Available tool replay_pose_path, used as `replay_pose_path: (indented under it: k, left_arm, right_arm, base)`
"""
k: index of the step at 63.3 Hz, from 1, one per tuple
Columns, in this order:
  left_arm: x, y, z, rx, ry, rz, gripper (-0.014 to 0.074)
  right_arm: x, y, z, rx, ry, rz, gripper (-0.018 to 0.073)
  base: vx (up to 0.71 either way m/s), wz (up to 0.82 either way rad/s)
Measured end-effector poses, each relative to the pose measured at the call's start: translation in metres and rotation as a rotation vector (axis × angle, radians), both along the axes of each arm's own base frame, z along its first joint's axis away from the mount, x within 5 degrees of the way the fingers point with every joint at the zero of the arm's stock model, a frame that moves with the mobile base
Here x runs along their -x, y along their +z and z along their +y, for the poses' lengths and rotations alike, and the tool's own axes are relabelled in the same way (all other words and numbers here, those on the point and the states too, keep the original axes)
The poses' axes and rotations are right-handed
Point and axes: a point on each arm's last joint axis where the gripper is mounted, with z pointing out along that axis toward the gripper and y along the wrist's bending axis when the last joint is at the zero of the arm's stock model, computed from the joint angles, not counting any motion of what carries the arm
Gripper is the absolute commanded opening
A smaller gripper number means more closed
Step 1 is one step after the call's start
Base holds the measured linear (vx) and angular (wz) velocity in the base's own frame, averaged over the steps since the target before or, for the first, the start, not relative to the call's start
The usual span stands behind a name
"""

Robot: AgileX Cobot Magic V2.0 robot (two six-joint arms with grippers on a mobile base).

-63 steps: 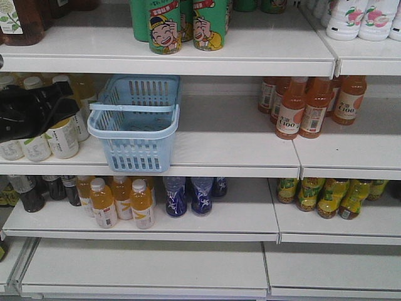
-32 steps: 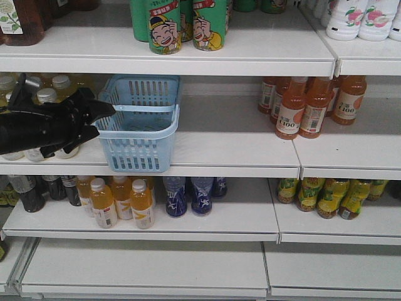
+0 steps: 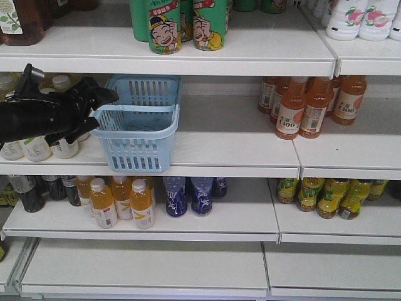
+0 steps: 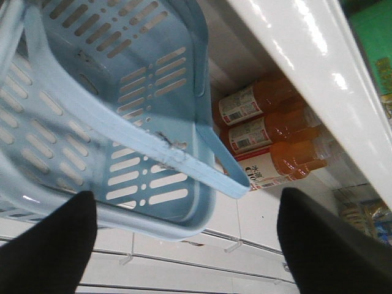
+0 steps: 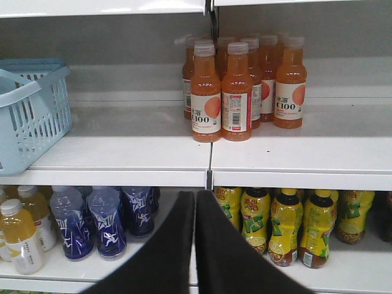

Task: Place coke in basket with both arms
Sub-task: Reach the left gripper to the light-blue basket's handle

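My gripper will have the basket hanging from the thin handle, with its fingers closed on it, when it lifts, because the handle goes across the basket's opening and joins the basket's rim.
The pale blue basket stands on the middle shelf with its thin handle lying across the top. My left gripper has come in from the left and is open, its black fingers spread at the basket's left rim, one above and one below the handle's end. In the left wrist view the basket and handle fill the space ahead of the open gripper, with nothing clamped. My right gripper is shut and empty, facing the shelves, with the basket to its left. The coke is out of view.
Orange tea bottles stand on the middle shelf to the right. White-labelled bottles sit behind my left arm. Below are dark bottles, yellow juice, blue bottles and yellow-green bottles. Green cans are on top.
My left gripper has moved right and down, from over the white-labelled bottles to the basket's left rim. The basket has stayed in place.
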Motion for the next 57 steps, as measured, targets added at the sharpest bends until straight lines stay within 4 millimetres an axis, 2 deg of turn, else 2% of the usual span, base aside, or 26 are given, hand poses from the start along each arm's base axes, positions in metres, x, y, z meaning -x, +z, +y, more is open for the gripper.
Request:
replay_pose_path:
  k: [12,28,49,57]
  left_arm:
    - [-0.008,-0.009,0.001,-0.003,0.010,0.017,0.0566]
    - [-0.027,-0.005,0.001,0.001,0.012,-0.017,0.0564]
    - [-0.056,-0.025,0.001,0.065,0.043,0.031,0.0563]
    - [-0.062,-0.028,0.001,0.066,0.042,0.028,0.0526]
  right_arm:
    - [0.000,0.000,0.000,0.000,0.000,0.000,-0.0005]
    - [0.000,0.000,0.000,0.000,0.000,0.000,-0.0005]
    - [0.000,0.000,0.000,0.000,0.000,0.000,-0.0005]
    - [0.000,0.000,0.000,0.000,0.000,0.000,-0.0005]
  base:
    - [0.00,0.00]
    - [0.00,0.00]
    - [0.00,0.00]
    - [0.00,0.00]
